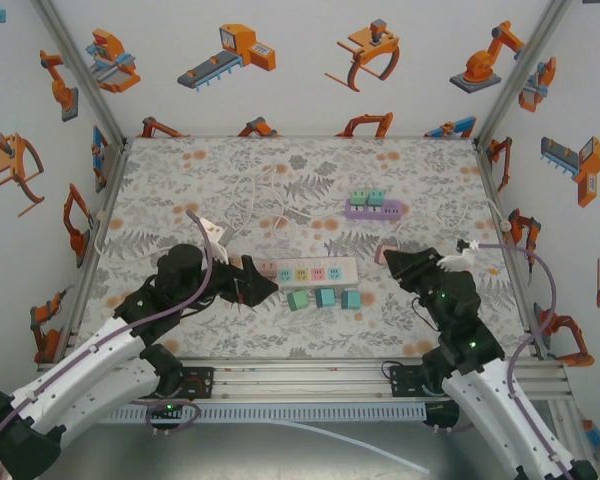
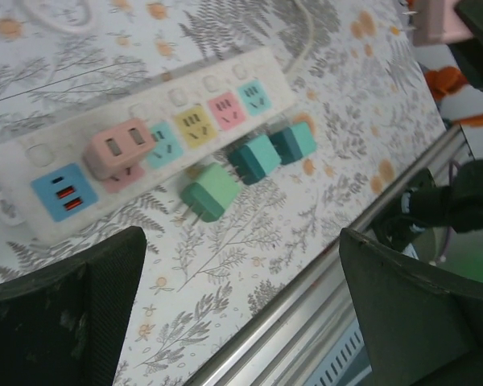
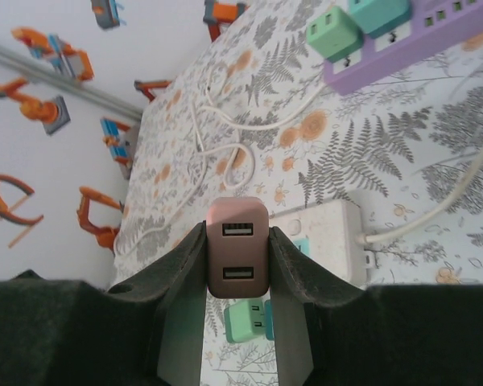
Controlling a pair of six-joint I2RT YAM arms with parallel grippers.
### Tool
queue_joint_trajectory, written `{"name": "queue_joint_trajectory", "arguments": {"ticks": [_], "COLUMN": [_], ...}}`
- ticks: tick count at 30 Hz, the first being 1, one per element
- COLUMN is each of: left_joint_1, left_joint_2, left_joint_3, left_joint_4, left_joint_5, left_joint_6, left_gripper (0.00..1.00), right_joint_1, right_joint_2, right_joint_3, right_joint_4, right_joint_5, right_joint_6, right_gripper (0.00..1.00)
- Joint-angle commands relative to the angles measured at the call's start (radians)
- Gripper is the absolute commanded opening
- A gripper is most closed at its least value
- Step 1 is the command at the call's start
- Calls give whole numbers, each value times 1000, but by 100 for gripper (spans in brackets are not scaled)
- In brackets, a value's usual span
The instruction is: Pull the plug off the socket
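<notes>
My right gripper should keep lowering the pink plug in my right gripper (image 1: 383,254) until it rests on the spot (image 1: 377,299) beside the end teal plug, which is free for it.
The white socket strip (image 1: 310,270) lies mid-table. One pink plug (image 2: 117,149) is still seated near the strip's (image 2: 145,121) left end, beside its blue USB panel. My left gripper (image 1: 263,284) hovers at that end. Its jaws are open wide, with bare table between them (image 2: 241,310). My right gripper (image 3: 237,241) is shut on a second pink plug (image 3: 237,245) with two USB ports, held off the strip's right end (image 1: 385,252). Three green and teal plugs (image 1: 326,297) lie loose in front of the strip.
A purple strip (image 1: 373,210) carrying two green plugs sits at the back right. White cable (image 1: 245,195) loops across the back left. The metal front rail (image 2: 322,281) runs just below the left gripper. Walls enclose the table on three sides.
</notes>
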Motion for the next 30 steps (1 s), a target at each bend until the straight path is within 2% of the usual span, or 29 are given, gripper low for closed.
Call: {"name": "queue_joint_trajectory", "arguments": {"ticks": [1, 7, 14, 17, 25, 30], "left_joint_1": [-36, -60, -63, -66, -71, -73], "left_joint_2": [-8, -40, -46, -35, -8, 2], "left_joint_3": [10, -5, -18, -15, -11, -13], "left_joint_4": [84, 115, 131, 135, 137, 139], "left_joint_5": [70, 87, 103, 103, 83, 58], "left_joint_6": [77, 88, 91, 91, 94, 91], "left_gripper": [97, 97, 97, 97, 97, 97], "right_joint_1": [-9, -11, -11, -11, -11, -11], "right_joint_2": [-105, -242, -224, -187, -24, 161], "right_joint_3": [-53, -157, -248, -296, -272, -215], "right_joint_4": [-156, -260, -250, -171, -135, -138], "right_joint_5": [62, 35, -25, -67, -75, -72], "right_joint_6": [121, 213, 254, 262, 169, 84], "right_gripper": [15, 14, 14, 14, 14, 16]}}
